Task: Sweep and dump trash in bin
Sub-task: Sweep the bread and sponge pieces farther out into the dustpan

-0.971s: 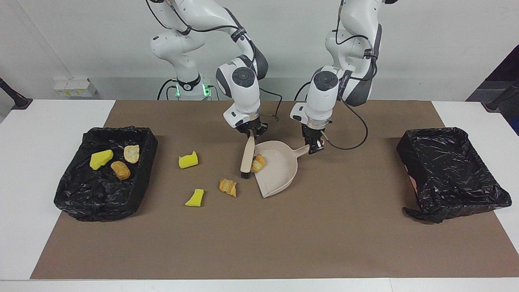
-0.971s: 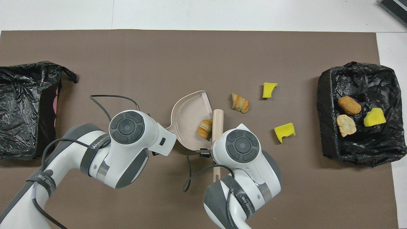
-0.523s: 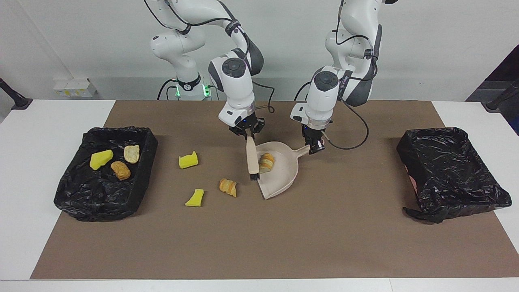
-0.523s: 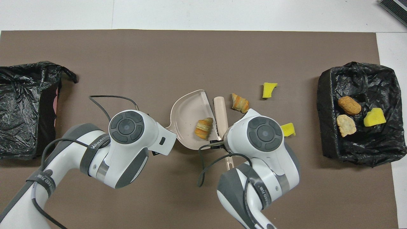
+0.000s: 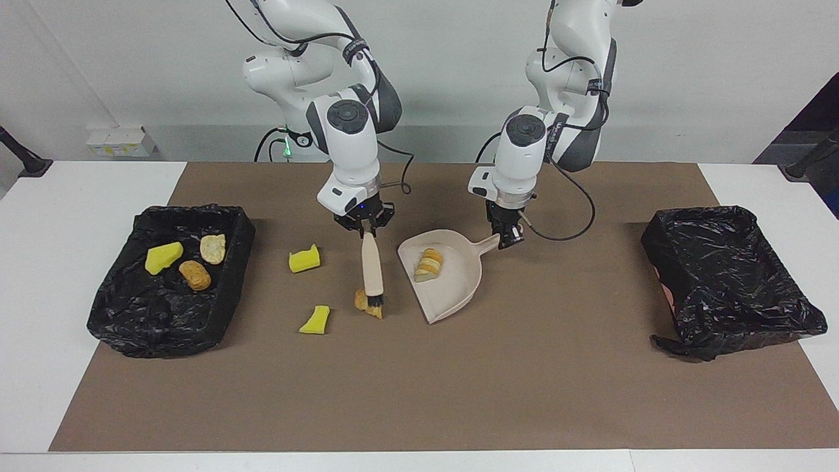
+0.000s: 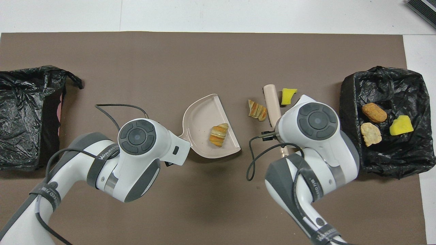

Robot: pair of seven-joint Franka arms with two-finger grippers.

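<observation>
The far yellow chunk (image 6: 288, 96) is behind the brush, away from the dustpan. My right gripper should sweep from behind that chunk and bring the croissant piece along.
My left gripper (image 5: 508, 237) is shut on the handle of the beige dustpan (image 5: 454, 288), which rests on the mat with one croissant piece (image 5: 429, 264) in it. My right gripper (image 5: 362, 227) is shut on the handle of the brush (image 5: 373, 269). The bristles are held above the mat, clear of a second croissant piece (image 5: 362, 302) beside the dustpan's open edge. Two yellow chunks (image 5: 305, 259) (image 5: 316, 320) lie toward the right arm's end. In the overhead view the dustpan (image 6: 201, 117), brush (image 6: 271, 100), loose croissant (image 6: 257, 110) and one yellow chunk (image 6: 288, 96) show; both grippers are hidden under their wrists.
A black-lined bin (image 5: 157, 334) at the right arm's end holds a yellow chunk (image 5: 164, 257), a bread slice (image 5: 212, 248) and a brown roll (image 5: 195, 275). Another black-lined bin (image 5: 727, 288) stands at the left arm's end. A brown mat (image 5: 419, 393) covers the table.
My right gripper carried the brush out of the dustpan's mouth toward the right arm's end, up over the loose croissant. The swept croissant now sits deeper in the dustpan. The left gripper kept its hold.
</observation>
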